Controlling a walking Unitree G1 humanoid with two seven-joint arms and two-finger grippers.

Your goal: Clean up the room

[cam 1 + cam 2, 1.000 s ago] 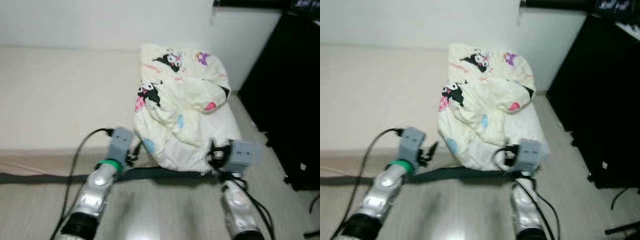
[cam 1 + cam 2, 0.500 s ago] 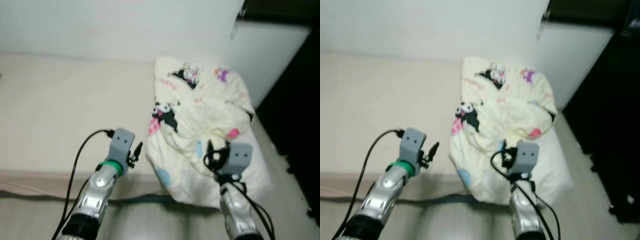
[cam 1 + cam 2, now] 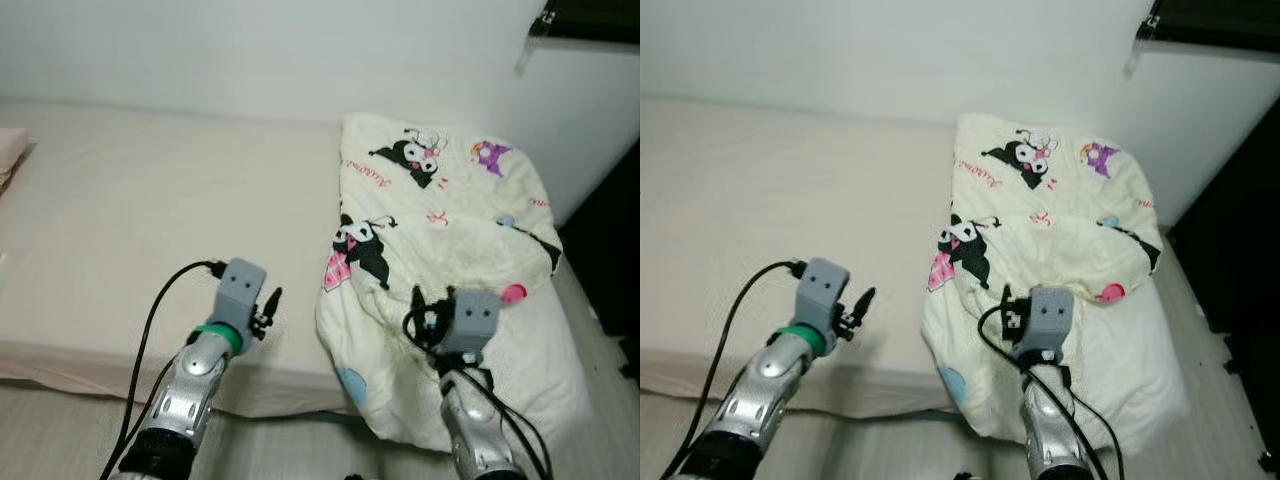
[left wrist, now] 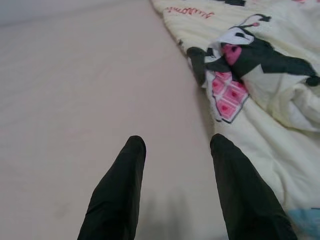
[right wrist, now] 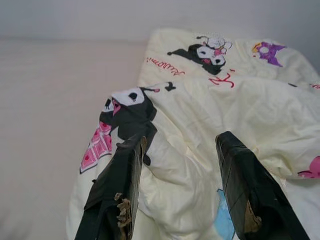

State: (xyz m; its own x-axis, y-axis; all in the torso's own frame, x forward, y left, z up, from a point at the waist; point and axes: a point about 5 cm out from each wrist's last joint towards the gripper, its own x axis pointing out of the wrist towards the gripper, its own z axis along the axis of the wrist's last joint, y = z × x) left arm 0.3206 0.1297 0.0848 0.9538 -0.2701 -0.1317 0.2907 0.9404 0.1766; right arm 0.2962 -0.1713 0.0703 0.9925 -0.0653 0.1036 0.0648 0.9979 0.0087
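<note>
The blanket's printed side doubles back above a plain white part point(image 3: 538, 358), so the cream blanket point(image 3: 450, 250) will unfold and bring out hidden figures when I pull it.
A cream blanket point(image 3: 440, 230) printed with black, pink and purple cartoon figures lies bunched at the right end of a beige bed point(image 3: 140, 220). Its lower part hangs over the bed's front edge. My right gripper point(image 5: 181, 142) is open, and the blanket's folds lie just beyond its fingers point(image 5: 125, 170). My left gripper point(image 4: 177, 142) is also open and holds nothing. It hovers over bare mattress, with the blanket's left edge point(image 4: 225, 100) just ahead to one side. In the eye views both silver arms reach up from below, the left point(image 3: 215, 345) and the right point(image 3: 470, 330).
A white wall point(image 3: 250, 50) runs behind the bed. Black furniture point(image 3: 1240, 260) stands close on the right, with a narrow strip of pale floor point(image 3: 1185, 300) beside the bed. Wood floor point(image 3: 50, 430) lies in front. A pink pillow corner point(image 3: 8, 150) shows at far left.
The camera has moved toward the bed and swung left. Both grippers have gone from the bed's front edge to above it, the right one over the blanket. Both stay open.
</note>
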